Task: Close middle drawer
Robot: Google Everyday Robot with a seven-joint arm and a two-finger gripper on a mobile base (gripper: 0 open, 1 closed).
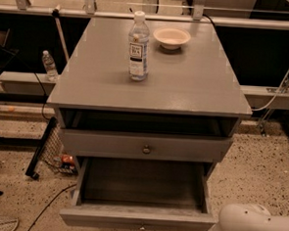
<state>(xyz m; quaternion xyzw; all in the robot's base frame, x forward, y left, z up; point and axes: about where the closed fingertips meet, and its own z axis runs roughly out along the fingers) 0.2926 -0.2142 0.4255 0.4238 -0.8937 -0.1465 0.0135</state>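
Note:
Only the middle drawer's front sticks out down there. When I push the middle drawer in, a closed bottom drawer should show below it.
The middle drawer is pulled far out at the bottom of the grey cabinet. Its inside is empty, and its small knob just shows at the lower edge. Above it, the top drawer with a round knob sits nearly shut, with a dark gap under the tabletop. The lowest drawer is hidden. A rounded white arm link is at the bottom right, just right of the open drawer's front corner. My gripper is out of view below the frame.
On the cabinet top stand a clear water bottle and a small white bowl. Another bottle stands on a ledge at the left. A black frame and cables lie on the speckled floor at the left.

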